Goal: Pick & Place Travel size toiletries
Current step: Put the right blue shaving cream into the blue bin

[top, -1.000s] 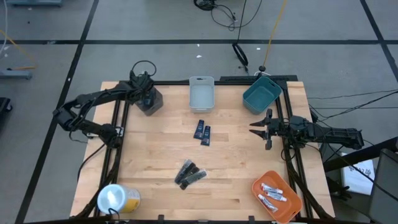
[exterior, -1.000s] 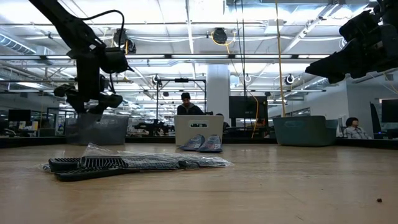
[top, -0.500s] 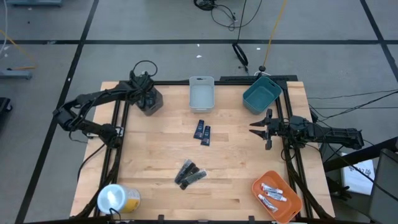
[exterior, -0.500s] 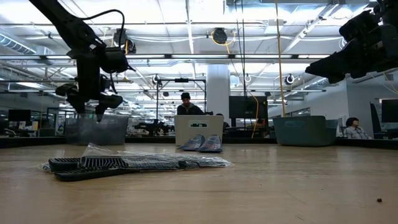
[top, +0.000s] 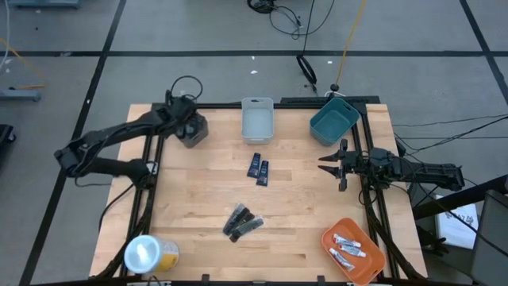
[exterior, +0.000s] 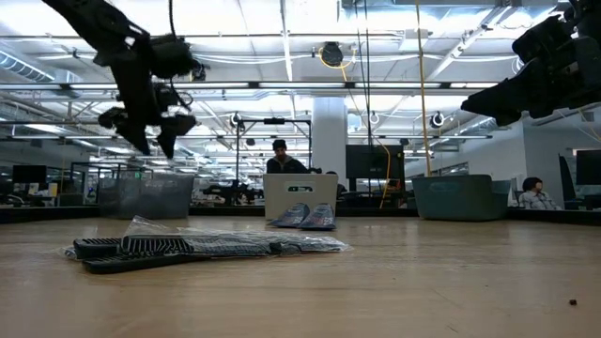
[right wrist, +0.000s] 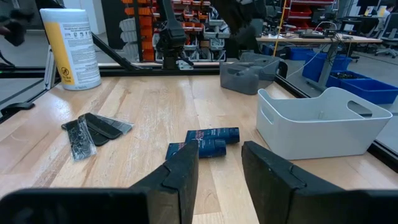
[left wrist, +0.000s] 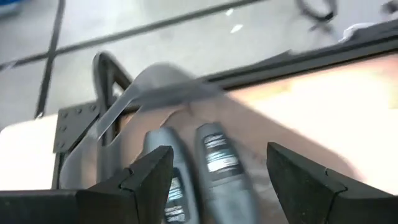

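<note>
The dark grey oval pieces [left wrist: 222, 163] are in their bin and clear of my open fingers, so my left gripper should next rise and swing to the right, away from the bin, and stay high above the table [top: 190, 176].
My left gripper [top: 185, 117] hangs open above the dark grey bin [top: 193, 129] at the table's far left corner. Two dark grey oval pieces [left wrist: 217, 165] lie side by side in that bin, below the open fingers and apart from them. Two dark blue packets [top: 258, 167] lie mid-table. Black sticks in a clear wrap [top: 242, 222] lie nearer the front. Silvery-white tubes [top: 347, 248] lie in the orange tray [top: 373, 266]. My right gripper [top: 340, 164] waits at the right edge, level, open, with nothing between its fingers.
A white bin [top: 257, 121] and a teal bin [top: 333, 121] stand along the far edge. A yellow tub with a white top [top: 149, 254] stands at the near left corner. Bare wood lies between the packets and the right edge. People sit in the room beyond the table.
My left gripper has risen from the dark grey bin's rim to well above it and has tipped, while shifting slightly to the right. The two oval pieces stay in the bin.
</note>
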{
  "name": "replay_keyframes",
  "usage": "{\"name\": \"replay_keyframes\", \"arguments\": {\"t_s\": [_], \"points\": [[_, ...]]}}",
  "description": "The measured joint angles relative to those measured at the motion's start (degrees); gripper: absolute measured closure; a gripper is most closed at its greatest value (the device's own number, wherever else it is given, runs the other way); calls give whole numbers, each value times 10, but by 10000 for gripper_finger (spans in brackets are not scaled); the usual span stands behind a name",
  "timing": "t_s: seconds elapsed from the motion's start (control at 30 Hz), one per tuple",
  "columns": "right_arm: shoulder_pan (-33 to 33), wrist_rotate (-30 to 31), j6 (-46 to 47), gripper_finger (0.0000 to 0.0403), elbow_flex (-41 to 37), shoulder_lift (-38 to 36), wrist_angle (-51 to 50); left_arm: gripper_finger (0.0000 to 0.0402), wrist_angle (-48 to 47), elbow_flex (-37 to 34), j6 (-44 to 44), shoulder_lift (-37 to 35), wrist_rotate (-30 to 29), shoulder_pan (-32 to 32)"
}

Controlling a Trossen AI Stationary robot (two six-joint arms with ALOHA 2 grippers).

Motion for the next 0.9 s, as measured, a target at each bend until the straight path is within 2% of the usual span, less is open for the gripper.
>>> {"name": "replay_keyframes", "arguments": {"t_s": [0.37, 0.7, 0.9], "points": [[0, 0, 0, 289, 0, 0, 0, 147, 62, 0, 54, -125, 16, -137], [0, 0, 2, 289, 0, 0, 0, 147, 68, 0, 92, -173, 44, -267], [0, 0, 2, 289, 0, 0, 0, 147, 164, -33, 132, -207, 45, -373]]}}
